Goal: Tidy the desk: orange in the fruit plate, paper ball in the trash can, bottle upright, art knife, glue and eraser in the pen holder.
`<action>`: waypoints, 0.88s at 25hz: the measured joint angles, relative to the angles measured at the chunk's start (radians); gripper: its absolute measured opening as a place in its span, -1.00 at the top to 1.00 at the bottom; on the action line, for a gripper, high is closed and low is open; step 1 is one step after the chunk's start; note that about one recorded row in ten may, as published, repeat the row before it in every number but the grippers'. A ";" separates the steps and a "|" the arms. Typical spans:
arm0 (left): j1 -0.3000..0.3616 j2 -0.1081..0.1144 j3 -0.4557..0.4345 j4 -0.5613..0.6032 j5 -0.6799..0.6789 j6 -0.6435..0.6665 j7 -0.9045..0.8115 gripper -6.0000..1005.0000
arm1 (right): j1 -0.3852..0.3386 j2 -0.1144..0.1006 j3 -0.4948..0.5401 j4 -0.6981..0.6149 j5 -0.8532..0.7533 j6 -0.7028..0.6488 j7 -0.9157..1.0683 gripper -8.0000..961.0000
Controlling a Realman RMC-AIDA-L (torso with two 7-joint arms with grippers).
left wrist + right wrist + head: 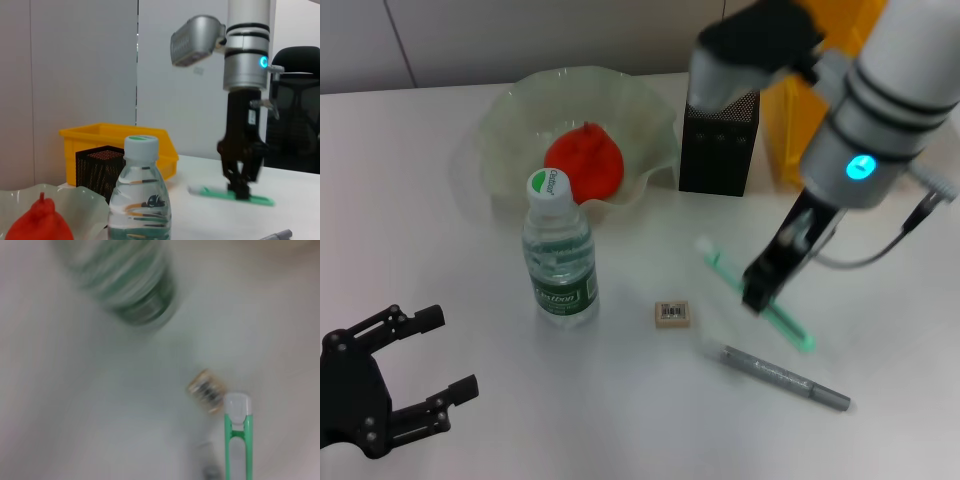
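Observation:
The art knife's green end (800, 334) pokes out beyond the fingers of my right gripper, so I should keep carrying the knife until that end stands in the pen holder's opening (732, 106).
My right gripper (760, 292) reaches down in front of the pen holder (720, 140) and is shut on the green art knife (790, 322), low over the table. In the right wrist view the art knife (237, 440) shows sharp while everything else smears. The grey glue pen (786, 378) lies just in front of it, and the small eraser (672, 314) sits to its left. The bottle (560, 255) stands upright with its cap on. Behind it the orange (585, 160) rests in the fruit plate (510, 130). My left gripper (452, 353) hovers open at the near left. The paper ball is out of view.
A yellow bin (810, 110) stands behind and to the right of the black mesh pen holder. From the left wrist view the bottle (140, 200) is close by, with the right gripper (240, 189) beyond it.

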 joint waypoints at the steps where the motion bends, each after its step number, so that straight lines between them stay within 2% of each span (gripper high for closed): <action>1: 0.000 0.000 0.000 0.000 0.000 0.000 0.000 -0.61 | -0.008 -0.002 0.041 -0.022 -0.019 -0.004 -0.020 0.61; 7: -0.006 -0.003 -0.008 0.000 -0.004 -0.001 -0.003 -0.61 | -0.027 -0.026 0.260 -0.089 -0.056 0.023 -0.167 0.61; 10: -0.009 -0.004 -0.011 0.000 -0.004 -0.002 -0.004 -0.61 | -0.024 -0.034 0.331 -0.100 -0.054 0.056 -0.226 0.60; 18: -0.034 -0.012 -0.037 -0.010 -0.006 -0.007 -0.016 -0.61 | -0.030 -0.040 0.367 -0.146 -0.056 0.238 -0.324 0.57; 22: -0.037 -0.015 -0.039 -0.010 -0.006 -0.011 -0.017 -0.61 | -0.043 -0.016 0.366 -0.138 -0.052 0.370 -0.383 0.56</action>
